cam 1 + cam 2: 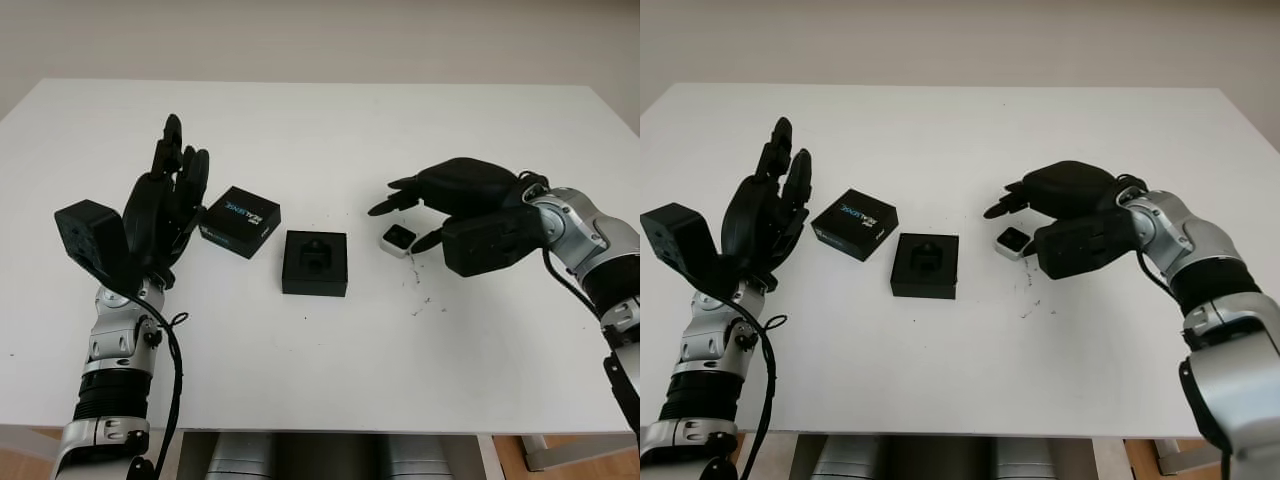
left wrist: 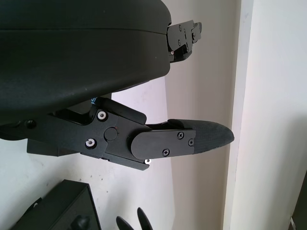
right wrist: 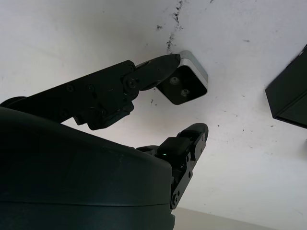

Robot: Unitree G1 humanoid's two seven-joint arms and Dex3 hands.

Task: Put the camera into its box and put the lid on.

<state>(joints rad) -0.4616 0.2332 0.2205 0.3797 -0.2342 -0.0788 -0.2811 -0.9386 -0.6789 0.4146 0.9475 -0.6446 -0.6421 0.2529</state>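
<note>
The camera (image 1: pixel 398 240) will settle snugly, black side up, into the box's moulded insert when I lower it, as the insert has a hollow in its middle (image 1: pixel 316 256).
The camera (image 1: pixel 398 238), a small white block with a black face, lies on the white table (image 1: pixel 330 120) right of centre. My right hand (image 1: pixel 402 222) arches over it, open; in the right wrist view the thumb tip (image 3: pixel 165 64) touches the camera's (image 3: pixel 184 81) edge while the fingers (image 3: pixel 194 136) stay apart from it. The open black box base (image 1: pixel 315 262) with its moulded insert sits mid-table. To the left of the base lies the black lid (image 1: pixel 240 221) with blue lettering. My left hand (image 1: pixel 175 175) is raised upright beside the lid, open and holding nothing.
Dark scuff marks (image 1: pixel 420 295) dot the table in front of the camera. A black cable (image 1: pixel 175 340) loops along my left forearm. The table's front edge (image 1: pixel 330 428) runs close to me, and the far half of the table is bare white.
</note>
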